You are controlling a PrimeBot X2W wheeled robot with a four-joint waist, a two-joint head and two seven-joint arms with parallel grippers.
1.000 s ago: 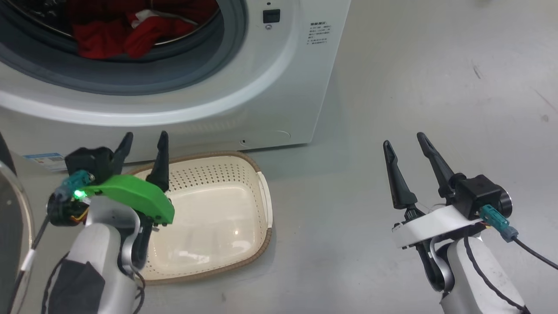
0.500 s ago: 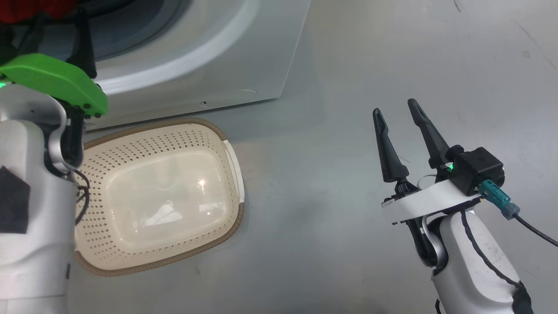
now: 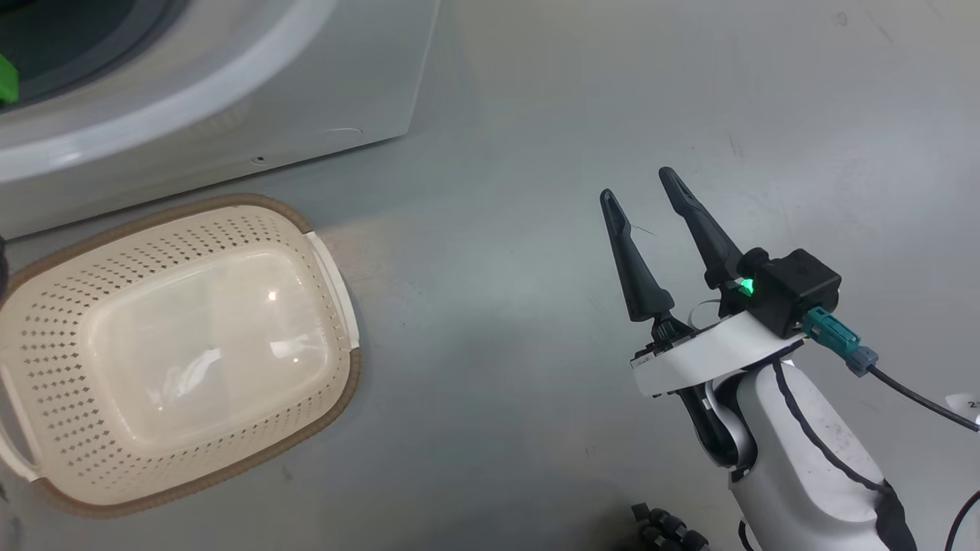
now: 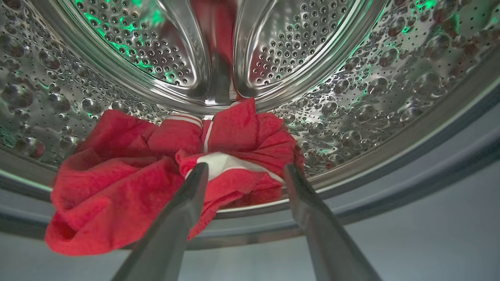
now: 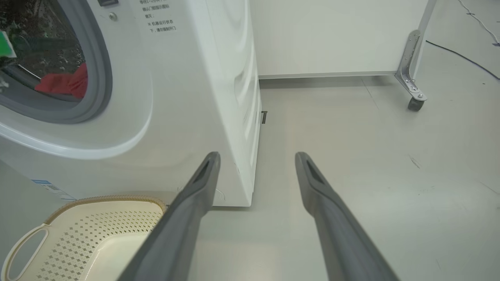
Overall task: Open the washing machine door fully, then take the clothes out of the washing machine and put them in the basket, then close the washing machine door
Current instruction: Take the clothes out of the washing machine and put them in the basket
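I expect the white-striped fold (image 4: 227, 168) to come out by itself when I pull it and another red piece to stay in the drum, because the cuff (image 4: 184, 119) behind has thinner stripes.
Through the left wrist view I look into the washing machine's steel drum (image 4: 351, 97). The red clothes (image 4: 117, 179) lie bunched at the drum's front lip, partly over the grey rubber ring (image 4: 429, 156). My left gripper (image 4: 246, 168) is open, its tips on either side of a white-striped fold; I cannot tell if they touch it. The cream basket (image 3: 191, 360) sits empty on the floor before the washing machine (image 3: 230, 99). My right gripper (image 3: 639, 184) hangs open over bare floor, right of the basket. The washing machine door is out of view.
In the right wrist view, the machine's white side (image 5: 234, 97) stands just left of my right gripper (image 5: 258, 156), with the basket (image 5: 90, 234) at lower left. A white panel on a metal caster bracket (image 5: 412, 78) and a black cable (image 5: 461, 54) lie behind.
The head camera has swung, sliding the machine and basket left in the picture. My left arm moved from over the basket into the drum opening. The right gripper stays open.
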